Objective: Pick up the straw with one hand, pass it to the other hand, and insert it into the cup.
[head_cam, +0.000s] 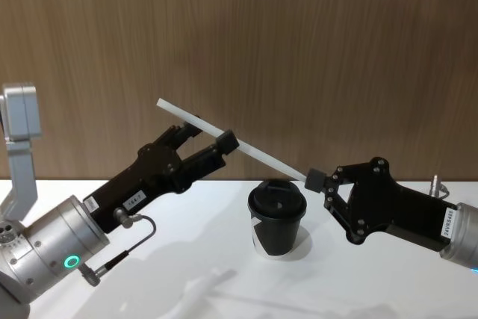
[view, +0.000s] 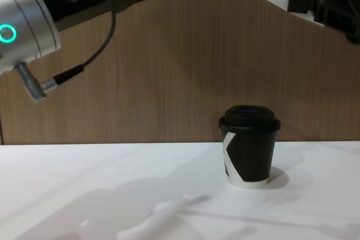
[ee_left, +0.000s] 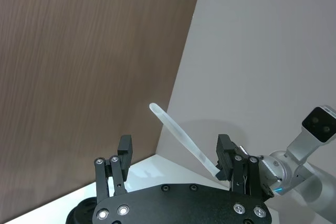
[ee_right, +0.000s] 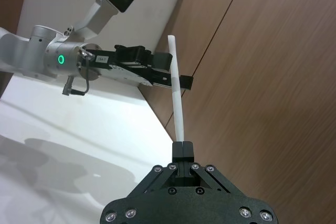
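My gripper will leave the straw's upper end point(head_cam: 166, 104) sticking out of the lid when I insert the straw, because it is longer than the cup point(head_cam: 277, 218) is tall.
The white straw point(head_cam: 254, 152) hangs slanted in the air above the black lidded cup point(head_cam: 278, 218), which stands upright on the white table point(head_cam: 187, 259). My right gripper point(head_cam: 314, 178), all black, is shut on the straw's lower end, just above and right of the cup's lid. In the right wrist view its fingers point(ee_right: 182, 148) pinch the straw point(ee_right: 177, 98). My left gripper point(head_cam: 205, 136), with its silver wrist and green ring, is open, and the straw's upper part runs between its fingers. In the left wrist view the straw point(ee_left: 178, 132) lies close to one finger point(ee_left: 226, 156).
A wood-panel wall point(head_cam: 299, 50) rises right behind the table. In the chest view the cup point(view: 249, 150) stands right of centre, with bare table to its left and in front. A thin dark cable point(head_cam: 131, 248) loops from the left wrist.
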### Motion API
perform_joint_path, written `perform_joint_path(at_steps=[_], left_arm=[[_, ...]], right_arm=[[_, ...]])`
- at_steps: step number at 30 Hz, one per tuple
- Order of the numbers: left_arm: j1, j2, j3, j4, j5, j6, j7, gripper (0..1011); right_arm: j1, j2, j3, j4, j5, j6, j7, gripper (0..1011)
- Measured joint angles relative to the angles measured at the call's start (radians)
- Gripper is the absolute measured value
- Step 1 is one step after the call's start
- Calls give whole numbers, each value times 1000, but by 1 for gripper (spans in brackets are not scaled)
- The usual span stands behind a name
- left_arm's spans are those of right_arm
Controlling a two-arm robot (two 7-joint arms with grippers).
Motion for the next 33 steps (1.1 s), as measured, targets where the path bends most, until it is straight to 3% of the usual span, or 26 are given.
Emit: perform_joint_path(at_steps=[10, 15, 22, 33], left_arm=[[-14, -7, 12, 13, -5, -5, 2, 1003], [-19, -9, 15, 17, -6, -6, 4, 934], [-22, -10, 18, 20, -7, -7, 5, 747], [-24, -12, 20, 22, -8, -8, 6, 361]], right_arm=[[0, 0, 0, 0, 0, 0, 0, 0], [0, 0, 0, 0, 0, 0, 0, 0], [0, 0, 0, 0, 0, 0, 0, 0], [0, 0, 0, 0, 0, 0, 0, 0]])
